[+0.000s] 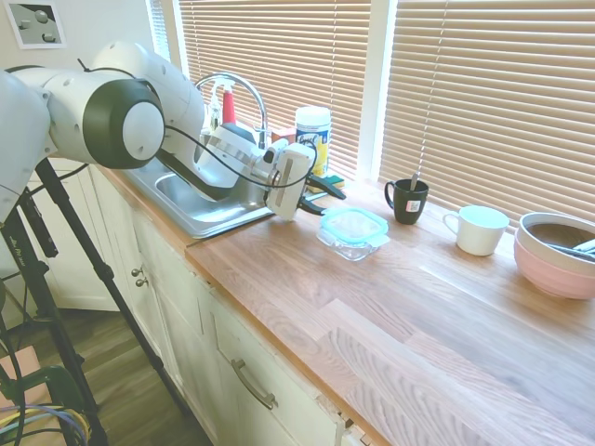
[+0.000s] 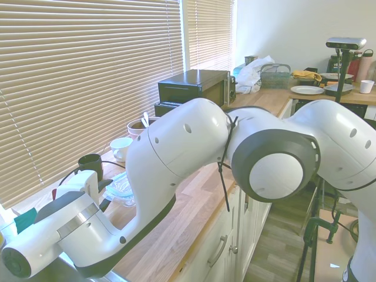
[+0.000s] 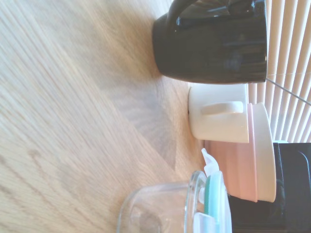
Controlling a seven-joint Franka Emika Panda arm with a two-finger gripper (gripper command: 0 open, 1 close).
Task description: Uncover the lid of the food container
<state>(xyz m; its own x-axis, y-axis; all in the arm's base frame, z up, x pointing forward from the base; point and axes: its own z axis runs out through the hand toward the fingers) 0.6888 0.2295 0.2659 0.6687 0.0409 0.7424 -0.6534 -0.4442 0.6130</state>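
The lid's side flap [image 3: 210,163] is sticking out unlatched. The lid will tip up and come off whole when I lift it, and the food container will stay behind.
The food container [image 1: 348,243] is a small clear dish on the wooden counter beside the sink. The lid [image 1: 353,224], clear with a teal rim, sits on top of it. My gripper [image 1: 327,201] hovers just left of the container at about lid height, fingers open, holding nothing and pointing toward it. In the wrist view the glass container [image 3: 158,213] and the teal lid rim [image 3: 212,201] show close by at the edge. In the second exterior view the container [image 2: 120,187] is partly hidden behind my arm.
A black mug [image 1: 406,200] with a spoon stands behind the container. Further along the window stand a white mug [image 1: 479,229] and a pink bowl [image 1: 556,255]. The steel sink [image 1: 200,209], the faucet [image 1: 244,85] and a wipes canister [image 1: 313,135] lie behind my arm.
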